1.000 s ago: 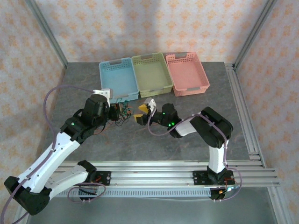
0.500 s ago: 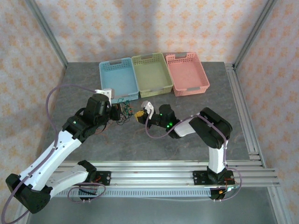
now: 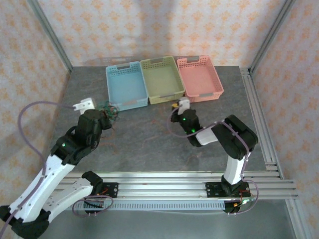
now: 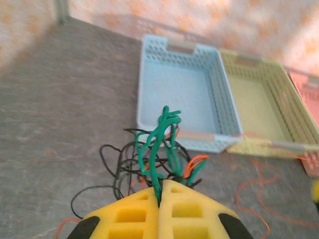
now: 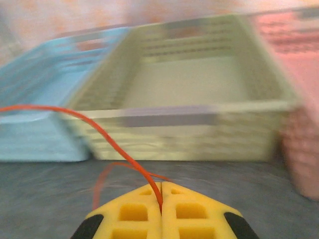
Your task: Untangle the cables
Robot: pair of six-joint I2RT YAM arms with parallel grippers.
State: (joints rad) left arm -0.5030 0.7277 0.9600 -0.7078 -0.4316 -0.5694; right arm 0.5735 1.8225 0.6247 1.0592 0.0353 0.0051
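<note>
Next, I lower the knot toward the table with my left gripper, since my right gripper's red-orange cable lies clear of it, while that cable goes into the green basket.
The cables form a small knot of green, black and red-orange wires held above the grey table in front of the blue basket. My left gripper is shut on a green strand of that knot, and from above the knot sits at its tip. One red-orange cable is clear of the knot, to the right, and my right gripper is shut on that cable. From above, the right gripper is just in front of the green basket.
Three baskets stand in a row at the back: blue, green and pink. A metal rail runs along the table's right edge. Open grey tabletop lies between the two arms.
The right gripper shut on the red-orange cable and drew it right toward the baskets. The left arm carried the knot leftward, so the grippers moved apart.
</note>
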